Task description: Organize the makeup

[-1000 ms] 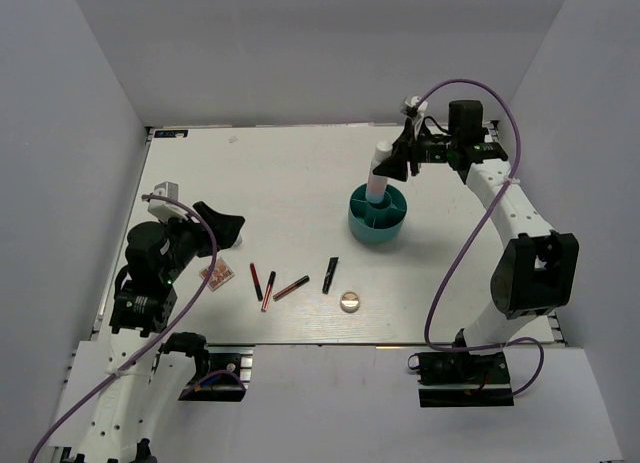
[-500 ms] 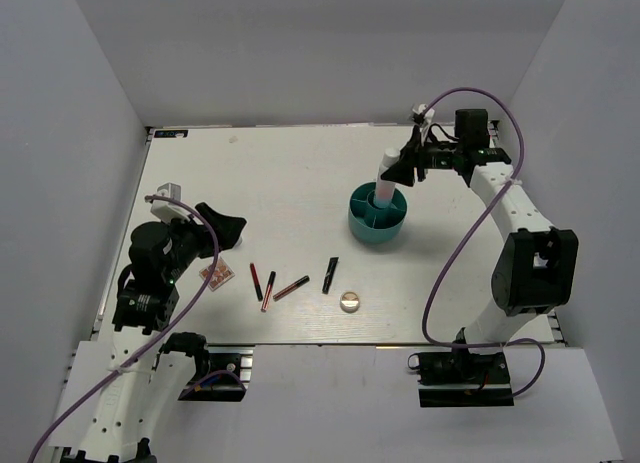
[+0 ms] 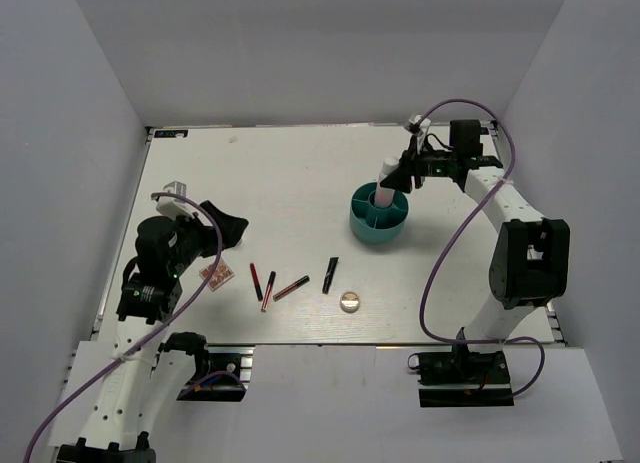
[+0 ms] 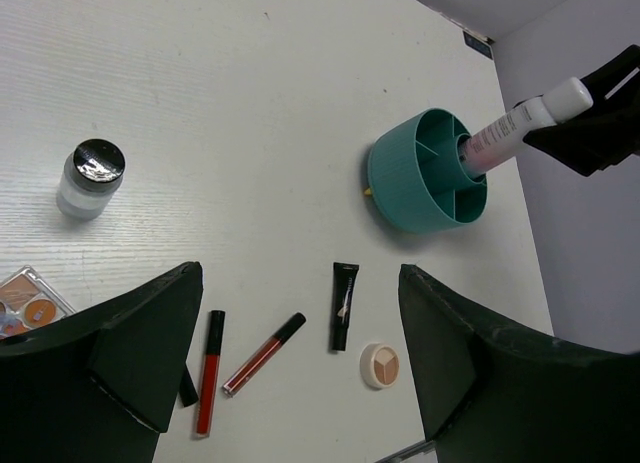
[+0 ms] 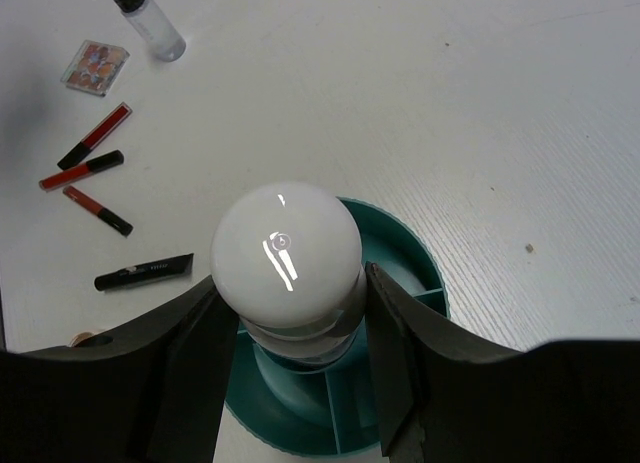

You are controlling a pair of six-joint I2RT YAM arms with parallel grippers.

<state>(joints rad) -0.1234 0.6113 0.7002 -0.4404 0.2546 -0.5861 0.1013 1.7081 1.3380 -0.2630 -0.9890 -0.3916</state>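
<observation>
The clear jar [image 4: 82,197] is standing upright, free of the pink palette, so the robot's left gripper should keep heading for its black cap [image 4: 99,161] until the open fingers are on both sides of the cap.
My right gripper [image 3: 398,175] is shut on the white-pink bottle [image 3: 384,184], whose lower end stands tilted in the teal divided cup [image 3: 362,223]. In the right wrist view the fingers [image 5: 190,333] flank the bottle's pale cap [image 5: 285,248] above the cup [image 5: 405,255]. My left gripper [image 3: 226,227] is open and empty above the table's left side. Below it lie the pink palette [image 3: 217,274], thin red sticks [image 3: 268,290], a black tube [image 3: 330,274] and the round compact [image 3: 349,301]. The left wrist view shows the sticks [image 4: 208,373], the tube [image 4: 344,305] and the compact [image 4: 381,364].
A small clear jar with a black cap [image 4: 90,178] stands near the palette [image 4: 22,298]; it also shows in the right wrist view [image 5: 150,23]. White walls enclose the table [image 3: 280,173] on three sides.
My right gripper has lowered the bottle deeper into the teal cup and tilted it. The left arm has shifted slightly, still open.
</observation>
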